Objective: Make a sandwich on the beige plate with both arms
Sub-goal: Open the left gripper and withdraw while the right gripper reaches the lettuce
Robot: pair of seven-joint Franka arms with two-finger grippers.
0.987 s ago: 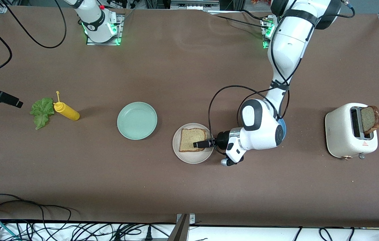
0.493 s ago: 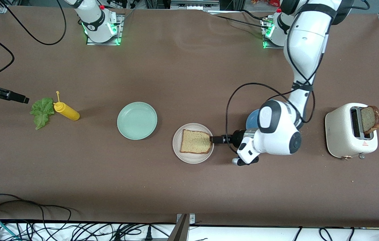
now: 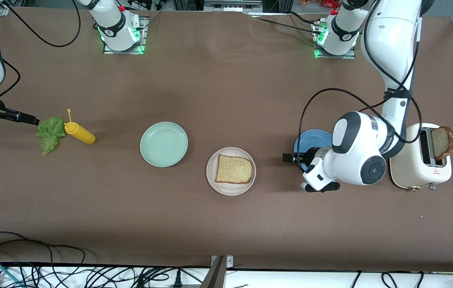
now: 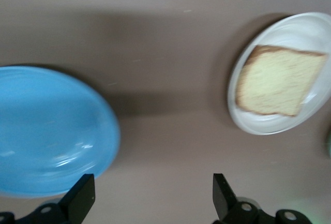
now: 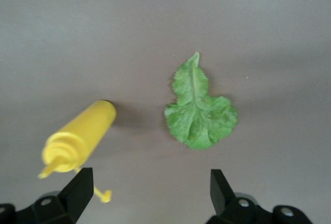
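A gap lies between the lettuce leaf and the mustard bottle, so the robot's right gripper keeps going down with open fingers until they are on both sides of the leaf, then close.
One tan bread slice lies flat on the beige plate, also seen in the left wrist view as bread on the plate. My left gripper is open and empty over the table between that plate and the blue plate. A second bread slice stands in the toaster. The lettuce leaf lies at the right arm's end of the table. My right gripper is open right beside it. In the right wrist view the leaf lies ahead of the gripper.
A yellow mustard bottle stands upright near the lettuce; the right wrist view shows the bottle too. A mint-green plate sits between the bottle and the beige plate. The blue plate is close to my left gripper.
My left gripper has drawn back from the bread on the beige plate toward the blue plate and toaster, leaving the slice there. My right gripper has moved in toward the lettuce.
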